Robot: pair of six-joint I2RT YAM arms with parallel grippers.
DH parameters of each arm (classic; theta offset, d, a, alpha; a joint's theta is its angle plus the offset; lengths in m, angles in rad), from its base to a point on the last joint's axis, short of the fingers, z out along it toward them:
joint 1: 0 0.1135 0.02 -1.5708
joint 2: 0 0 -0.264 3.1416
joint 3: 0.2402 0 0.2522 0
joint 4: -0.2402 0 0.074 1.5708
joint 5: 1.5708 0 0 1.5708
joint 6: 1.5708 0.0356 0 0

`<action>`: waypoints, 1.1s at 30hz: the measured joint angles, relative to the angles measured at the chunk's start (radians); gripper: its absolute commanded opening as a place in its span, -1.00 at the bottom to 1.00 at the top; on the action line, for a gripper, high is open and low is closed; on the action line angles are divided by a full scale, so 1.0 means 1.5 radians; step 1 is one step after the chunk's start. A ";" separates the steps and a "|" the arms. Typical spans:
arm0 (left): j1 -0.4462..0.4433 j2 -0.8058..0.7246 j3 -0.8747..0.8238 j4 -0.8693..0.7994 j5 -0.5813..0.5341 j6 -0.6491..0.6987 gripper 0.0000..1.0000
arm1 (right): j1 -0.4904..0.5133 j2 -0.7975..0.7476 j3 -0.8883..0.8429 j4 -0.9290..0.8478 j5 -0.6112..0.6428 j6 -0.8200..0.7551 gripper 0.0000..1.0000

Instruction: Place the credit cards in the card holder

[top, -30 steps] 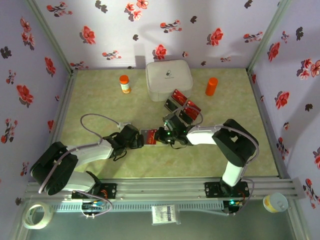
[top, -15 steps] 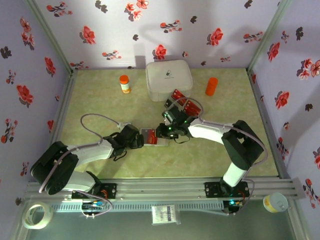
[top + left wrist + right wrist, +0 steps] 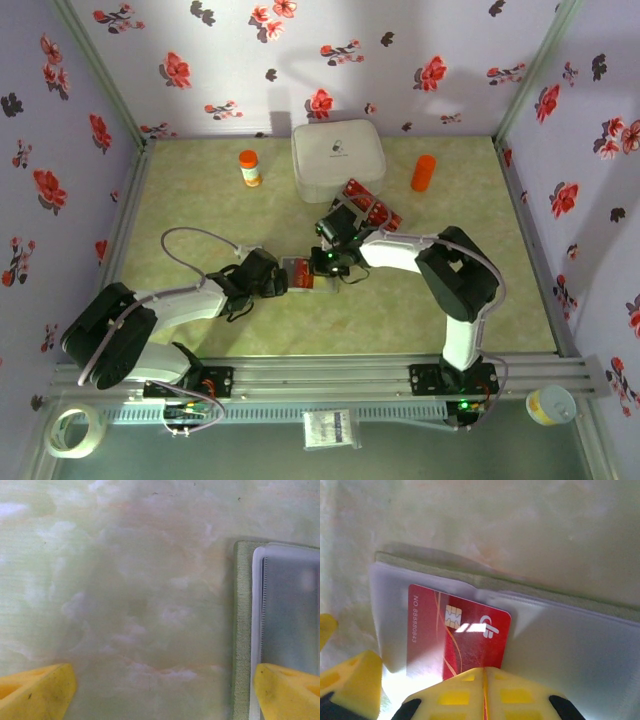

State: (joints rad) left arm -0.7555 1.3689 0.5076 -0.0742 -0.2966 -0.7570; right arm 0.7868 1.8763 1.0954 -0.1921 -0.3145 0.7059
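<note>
The red credit card's logo end (image 3: pixel 482 630) is sticking out of the clear sleeve. Next, I push the card's near edge (image 3: pixel 505 641) with my right gripper until the card is inside.
The olive-green card holder (image 3: pixel 298 273) lies open on the table between the two grippers, its pale inside and clear sleeves facing up (image 3: pixel 560 635). My right gripper (image 3: pixel 484 672) is shut on a red credit card (image 3: pixel 457 627) with a chip. The card's far end is inside the holder's clear sleeve. In the top view this gripper (image 3: pixel 325 262) sits at the holder's right side. My left gripper (image 3: pixel 160 690) is open, one finger (image 3: pixel 287 690) resting over the holder's edge (image 3: pixel 242 630). More red and dark cards (image 3: pixel 368 205) lie behind the right arm.
A big white rounded box (image 3: pixel 337 160) stands at the back middle. An orange-capped bottle (image 3: pixel 249 167) is to its left and an orange cylinder (image 3: pixel 424 172) to its right. Flowered walls close in the table on three sides.
My right gripper has slid slightly left over the holder with the red card, and its elbow has swung inward. The left arm has stayed put.
</note>
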 measured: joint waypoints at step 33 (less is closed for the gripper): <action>0.003 -0.018 -0.009 -0.019 -0.010 -0.005 0.88 | 0.030 -0.021 0.012 -0.005 0.025 0.003 -0.98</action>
State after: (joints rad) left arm -0.7506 1.3422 0.4946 -0.1024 -0.3122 -0.7647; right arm 0.8310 1.8454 1.1141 -0.2001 -0.2771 0.7109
